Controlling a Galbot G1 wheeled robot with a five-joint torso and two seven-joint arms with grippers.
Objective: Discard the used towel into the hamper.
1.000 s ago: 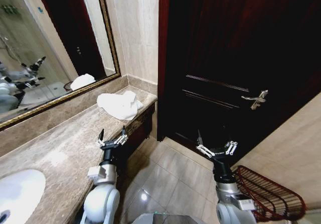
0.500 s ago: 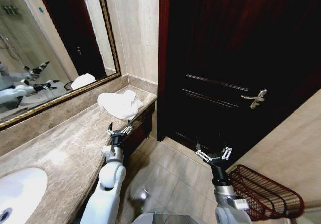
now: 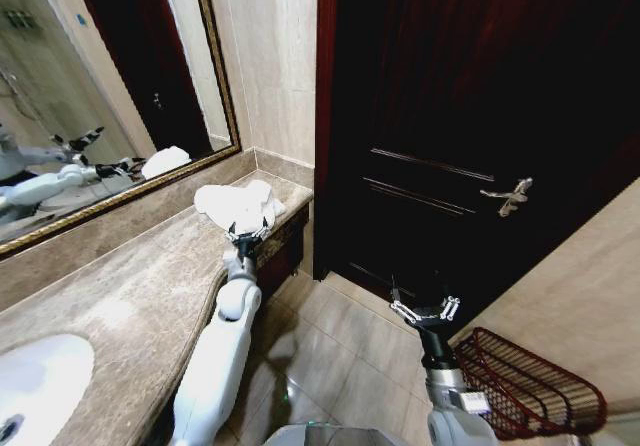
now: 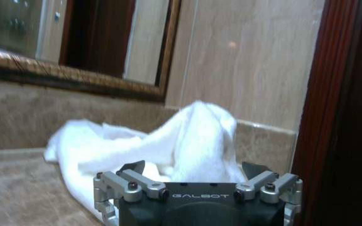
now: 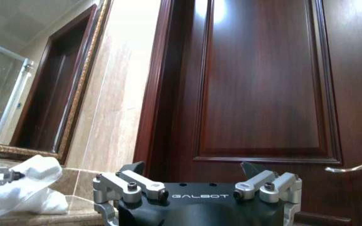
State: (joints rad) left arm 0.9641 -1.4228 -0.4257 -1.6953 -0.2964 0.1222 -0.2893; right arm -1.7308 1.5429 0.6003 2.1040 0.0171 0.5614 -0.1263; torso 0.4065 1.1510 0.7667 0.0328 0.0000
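Observation:
The used towel (image 3: 238, 206) is piled up in loose, overlapping folds (image 3: 260, 196), so it will open out into a long hanging piece when I pick it up and carry it.
The used towel (image 3: 238, 206) is a crumpled white heap at the far end of the marble counter (image 3: 130, 286), beside the wall. My left arm stretches along the counter, and the left gripper (image 3: 248, 232) is open at the towel's near edge. In the left wrist view the towel (image 4: 168, 139) rises right behind the spread fingers of the left gripper (image 4: 193, 168). The hamper (image 3: 530, 386), a dark red-brown wire basket, stands on the floor at the lower right. My right gripper (image 3: 422, 311) hangs open over the floor tiles just left of the hamper, holding nothing. The right wrist view shows the right gripper (image 5: 193, 168) facing the door, with the towel (image 5: 24, 188) far off.
A dark wooden door (image 3: 470, 116) with a silver handle (image 3: 510, 196) fills the middle and right. A gold-framed mirror (image 3: 90, 96) runs above the counter, and a white sink (image 3: 35, 381) sits at its near left. Tiled floor (image 3: 340, 356) lies between the counter and the hamper.
My left arm has reached forward along the counter until its open gripper meets the towel. The right gripper sank slightly and then held still.

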